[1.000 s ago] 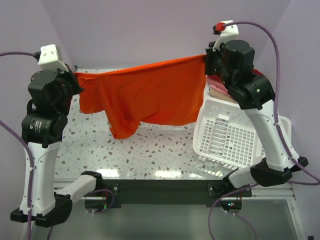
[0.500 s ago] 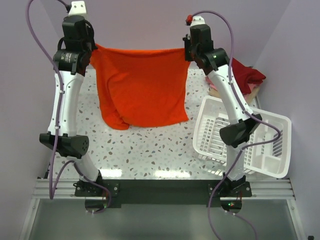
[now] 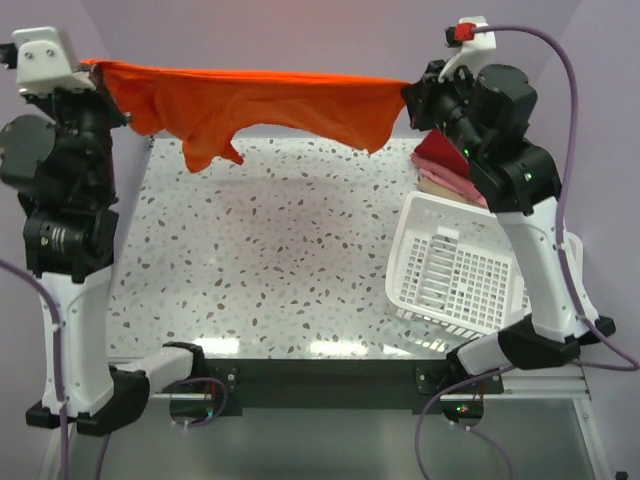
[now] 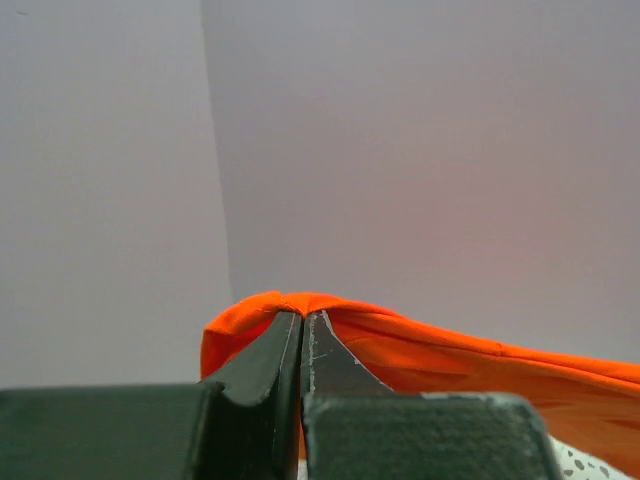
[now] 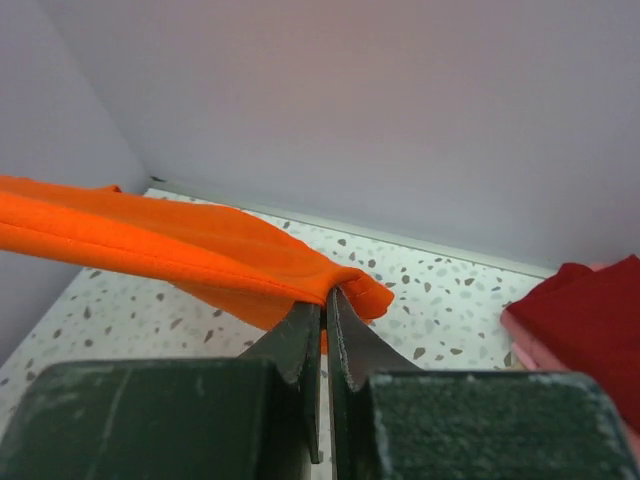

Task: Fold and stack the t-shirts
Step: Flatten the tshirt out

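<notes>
The orange-red t-shirt's sleeve end (image 3: 205,148) hangs bunched under my left gripper, so I should set the t-shirt on the speckled table (image 3: 255,225) and straighten that side of it before folding.
The bright orange-red t-shirt (image 3: 250,100) is stretched high above the table between both grippers, hanging in a shallow band near the back wall. My left gripper (image 3: 95,70) is shut on its left corner, seen in the left wrist view (image 4: 300,315) with the cloth (image 4: 450,355) bunched over the tips. My right gripper (image 3: 408,100) is shut on the right corner, seen in the right wrist view (image 5: 325,295) with the cloth (image 5: 180,245) running left. A folded dark red shirt (image 3: 445,155) lies on a pink one (image 3: 460,185) at the back right; it also shows in the right wrist view (image 5: 590,320).
A white plastic lattice basket (image 3: 470,275) lies tilted on the speckled table (image 3: 270,260) at the right, beside the right arm. Purple walls close in the back and sides. A dark rail runs along the near edge.
Both arms have swung back outward and lifted. The orange-red shirt went from hanging down as a broad sheet to being pulled taut, high and nearly flat across the back.
</notes>
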You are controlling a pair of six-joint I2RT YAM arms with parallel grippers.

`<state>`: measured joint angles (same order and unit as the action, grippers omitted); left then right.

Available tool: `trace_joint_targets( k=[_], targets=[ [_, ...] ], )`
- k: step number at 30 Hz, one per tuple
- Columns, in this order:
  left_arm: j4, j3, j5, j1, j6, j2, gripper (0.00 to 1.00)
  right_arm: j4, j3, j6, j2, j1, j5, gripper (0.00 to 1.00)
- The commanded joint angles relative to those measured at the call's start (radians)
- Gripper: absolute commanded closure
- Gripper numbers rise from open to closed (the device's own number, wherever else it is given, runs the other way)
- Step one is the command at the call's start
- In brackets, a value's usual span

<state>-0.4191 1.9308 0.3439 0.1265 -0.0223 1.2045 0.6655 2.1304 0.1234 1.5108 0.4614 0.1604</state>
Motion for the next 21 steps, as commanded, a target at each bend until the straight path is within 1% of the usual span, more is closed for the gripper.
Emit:
trace_joint_targets(
  k=[1,2,4,6,8,9,12,15,17,18,19,21],
  targets=[
    [0.077,-0.065,0.058,-0.011,-0.065,-0.101,1.00,-0.038,-0.095,0.012,-0.130,-0.003,-0.084,1.00],
    [0.071,-0.069,0.060,-0.011,-0.068,-0.149,1.00,-0.029,-0.107,0.012,-0.150,0.002,-0.094,1.00],
    [0.036,-0.056,0.055,-0.011,-0.076,-0.195,1.00,-0.001,-0.130,0.013,-0.193,0.002,-0.134,1.00],
    [0.013,-0.038,0.023,-0.011,-0.090,-0.220,1.00,0.023,-0.144,0.018,-0.250,0.003,-0.159,1.00],
    [0.005,-0.013,0.001,-0.011,-0.105,-0.240,1.00,0.052,-0.136,0.030,-0.277,0.003,-0.159,1.00],
    [-0.013,-0.001,-0.034,-0.011,-0.123,-0.238,1.00,0.086,-0.119,0.035,-0.278,0.003,-0.159,1.00],
    [-0.081,0.045,-0.100,-0.011,-0.156,-0.197,1.00,0.121,-0.087,0.059,-0.264,0.003,-0.159,1.00],
    [-0.148,0.059,-0.173,-0.011,-0.176,-0.108,1.00,0.112,-0.096,0.068,-0.213,0.003,-0.147,1.00],
    [-0.129,-0.053,-0.212,-0.011,-0.188,-0.051,1.00,0.085,-0.125,0.061,-0.151,0.003,-0.130,1.00],
    [-0.118,-0.053,-0.217,-0.011,-0.191,-0.027,1.00,0.077,-0.132,0.056,-0.150,0.005,-0.131,1.00],
    [-0.103,-0.120,-0.220,-0.011,-0.194,0.031,1.00,0.063,-0.139,0.048,-0.096,0.003,-0.127,1.00],
    [-0.041,-0.192,-0.223,-0.011,-0.217,0.107,1.00,0.007,-0.156,0.021,-0.022,0.000,-0.092,1.00]
  ],
)
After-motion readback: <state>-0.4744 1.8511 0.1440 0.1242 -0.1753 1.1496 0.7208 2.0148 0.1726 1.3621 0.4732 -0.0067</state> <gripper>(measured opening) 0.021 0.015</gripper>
